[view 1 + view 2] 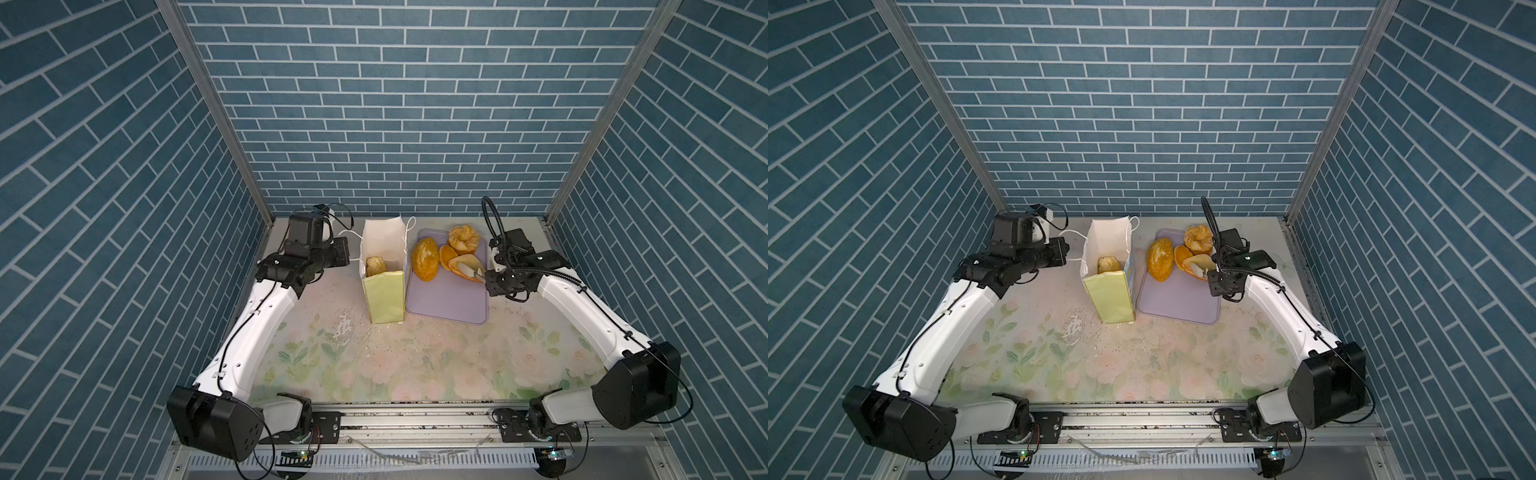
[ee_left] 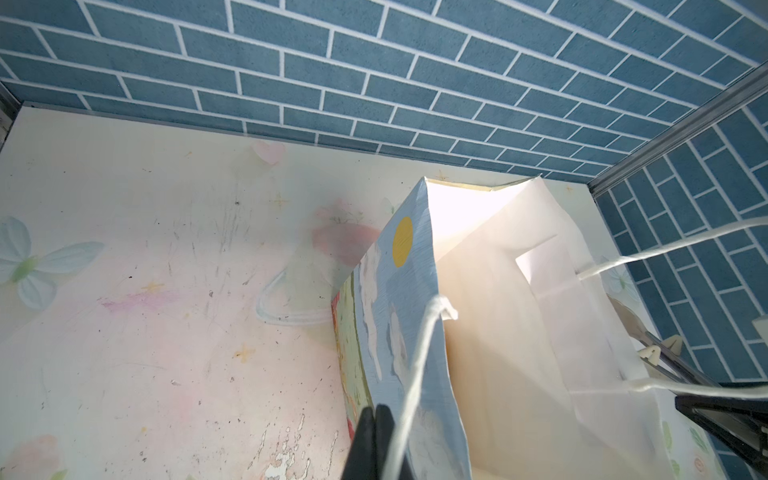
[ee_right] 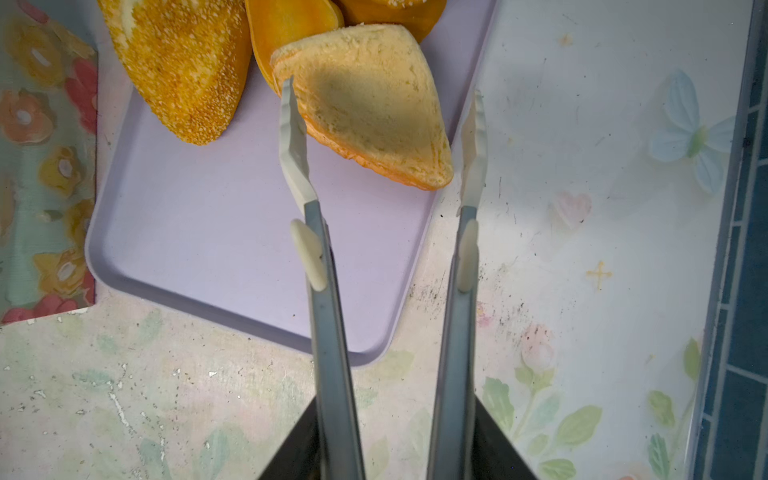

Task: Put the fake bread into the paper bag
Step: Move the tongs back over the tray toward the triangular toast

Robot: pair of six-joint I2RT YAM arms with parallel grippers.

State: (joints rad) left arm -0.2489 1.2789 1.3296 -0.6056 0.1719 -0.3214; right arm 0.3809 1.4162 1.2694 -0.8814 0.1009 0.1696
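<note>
Next, my right gripper pulls the triangular turnover toward the tray's empty part before lifting it, because the turnover overlaps the orange bun at the tray's rim.
The paper bag stands upright and open left of the tray, with one golden pastry inside. My left gripper is shut on the bag's white cord handle, which arches loosely from the bag's rim. My right gripper is shut on metal tongs. The tongs' white tips straddle the triangular turnover on the tray; whether they touch it I cannot tell. A seeded loaf, an orange bun and a twisted pastry lie beside it.
The lavender tray lies flat right of the bag, its near half bare. The floral tabletop has flaked patches in front of the bag. Blue brick walls close in the back and both sides.
</note>
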